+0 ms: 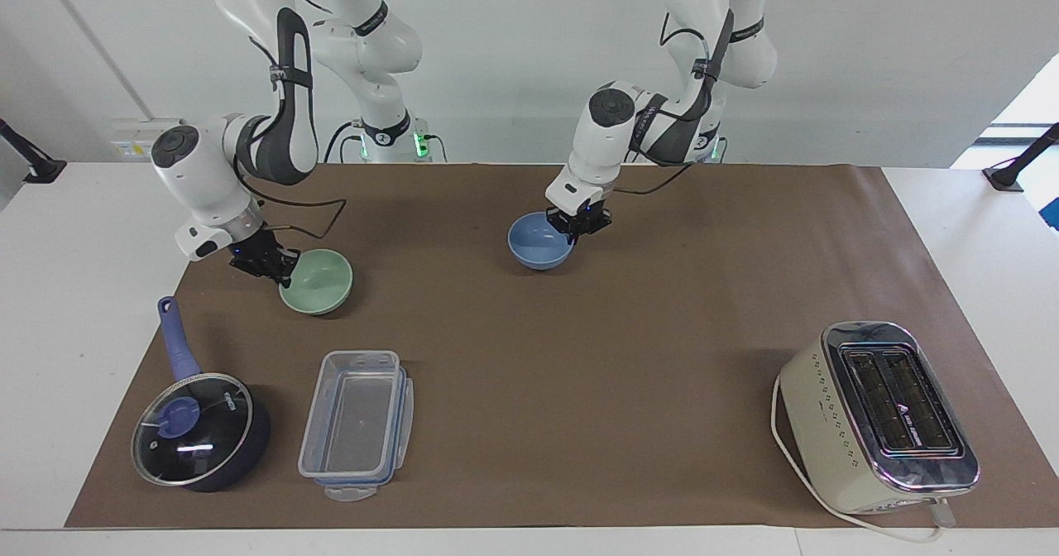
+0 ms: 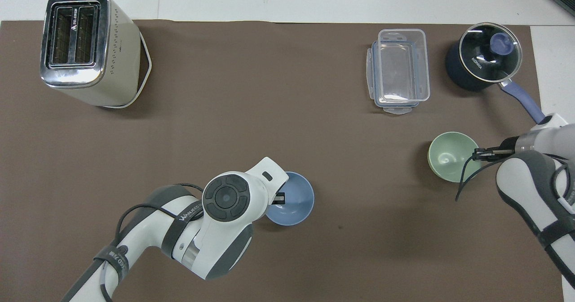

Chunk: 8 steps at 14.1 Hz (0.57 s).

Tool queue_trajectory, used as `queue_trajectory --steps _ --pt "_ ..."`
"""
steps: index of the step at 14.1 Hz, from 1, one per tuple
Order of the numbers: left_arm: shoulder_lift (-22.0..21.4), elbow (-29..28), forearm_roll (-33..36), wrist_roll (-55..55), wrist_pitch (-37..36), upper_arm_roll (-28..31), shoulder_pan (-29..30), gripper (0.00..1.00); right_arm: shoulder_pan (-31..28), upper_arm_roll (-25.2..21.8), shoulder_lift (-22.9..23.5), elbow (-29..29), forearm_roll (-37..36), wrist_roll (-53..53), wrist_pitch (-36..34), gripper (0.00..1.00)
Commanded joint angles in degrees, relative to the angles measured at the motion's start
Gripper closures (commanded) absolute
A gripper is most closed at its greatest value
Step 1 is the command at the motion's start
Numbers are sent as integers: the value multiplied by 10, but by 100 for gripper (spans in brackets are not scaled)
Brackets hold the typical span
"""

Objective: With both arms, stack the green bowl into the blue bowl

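Observation:
My left gripper should put the blue bowl down and then move away from its place on the blue bowl's rim (image 2: 287,193) before my right gripper lowers the green bowl in.
The blue bowl (image 1: 539,242) (image 2: 294,198) is near the middle of the brown mat, low over it; I cannot tell if it touches. My left gripper (image 1: 579,223) (image 2: 279,198) is shut on the bowl's rim on the side toward the left arm's end. The green bowl (image 1: 317,281) (image 2: 449,162) is at the right arm's end of the mat, tilted slightly. My right gripper (image 1: 277,268) (image 2: 478,153) is shut on its rim on the side toward the table's end.
A dark blue saucepan with glass lid (image 1: 198,432) and a clear plastic container (image 1: 356,424) lie farther from the robots than the green bowl. A cream toaster (image 1: 881,415) stands at the left arm's end, farther from the robots.

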Motion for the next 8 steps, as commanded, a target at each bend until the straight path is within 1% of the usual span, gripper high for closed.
queue_trajectory --steps 1,2,3,4,5,6,8 --pt "-9 -15 -11 17 -2 8 -7 100 0 2 -20 34 12 -21 -43 100" --pt "-10 -14 -11 17 -5 9 -7 92 0 2 -29 37 12 -23 -50 100" --pt "-10 -14 -11 17 -6 9 -7 68 0 2 -38 38 11 -31 -51 100" --pt "-9 -11 -11 17 -10 10 -7 54 0 3 -49 40 12 -33 -59 100" --pt "-8 -7 -11 17 -10 10 -6 50 -1 3 -59 44 12 -35 -70 100" --pt "-7 -3 -11 18 -10 11 -7 37 -1 4 -70 51 13 -45 -84 100" --pt "-12 0 -5 17 -12 15 -6 0 1 5 -82 83 33 -65 -121 100"
